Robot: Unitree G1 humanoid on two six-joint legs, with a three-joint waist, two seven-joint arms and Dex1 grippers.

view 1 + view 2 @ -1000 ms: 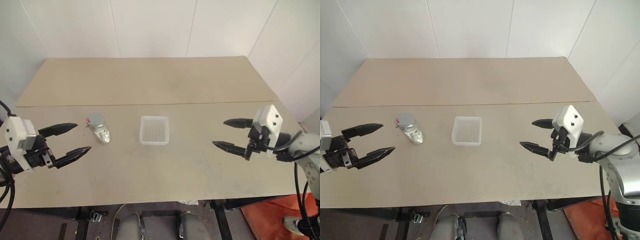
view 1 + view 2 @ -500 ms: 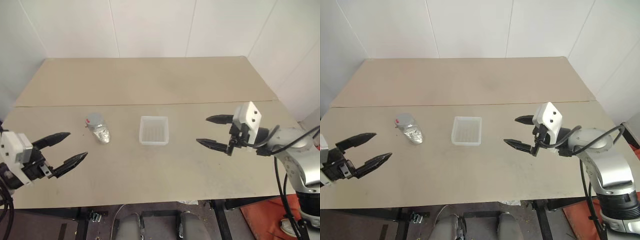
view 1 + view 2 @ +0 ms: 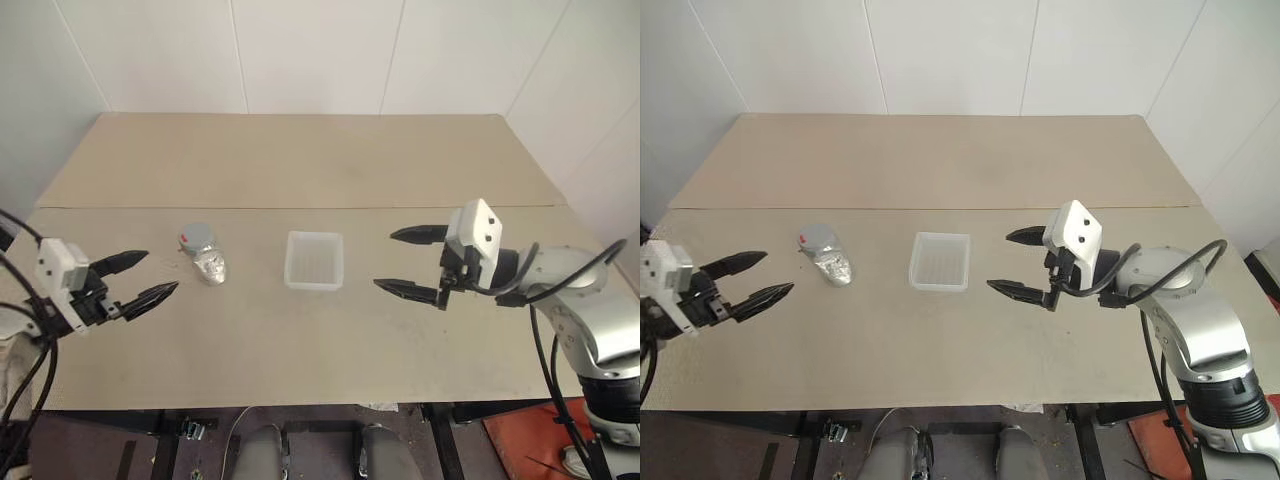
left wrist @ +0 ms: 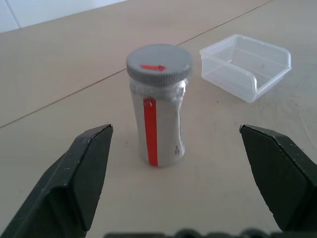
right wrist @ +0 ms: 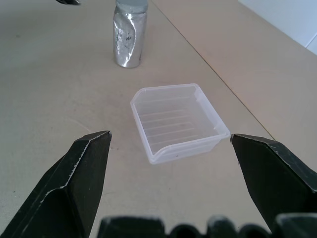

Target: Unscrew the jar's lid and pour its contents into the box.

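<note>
My gripper will make a small solid piece drop from the silvery jar (image 3: pixel 205 256) into the translucent white box (image 4: pixel 229 74) when it pours, because the box is open at the top and the jar will be tipped over it with its lid off.
The silvery jar (image 3: pixel 208 264) stands upright on the tan table, left of centre, with its grey lid (image 3: pixel 196 237) on; the lid carries a red mark (image 4: pixel 153 67). The contents are hidden inside. The translucent white box (image 3: pixel 314 260) sits at mid-table, to the jar's right, and nothing shows in it. My left gripper (image 3: pixel 160 272) is open, a short way left of the jar and pointing at it without touching. My right gripper (image 3: pixel 385 261) is open just right of the box, pointing at it, nothing between its fingers.
A seam (image 3: pixel 300 208) runs across the table behind the jar and box. White walls close the far side and both flanks. The table's near edge (image 3: pixel 300 405) lies just below the grippers.
My right gripper has moved left, closer to the box. My left gripper has dropped lower and edged forward toward the jar. Both stay open; jar and box have not moved.
</note>
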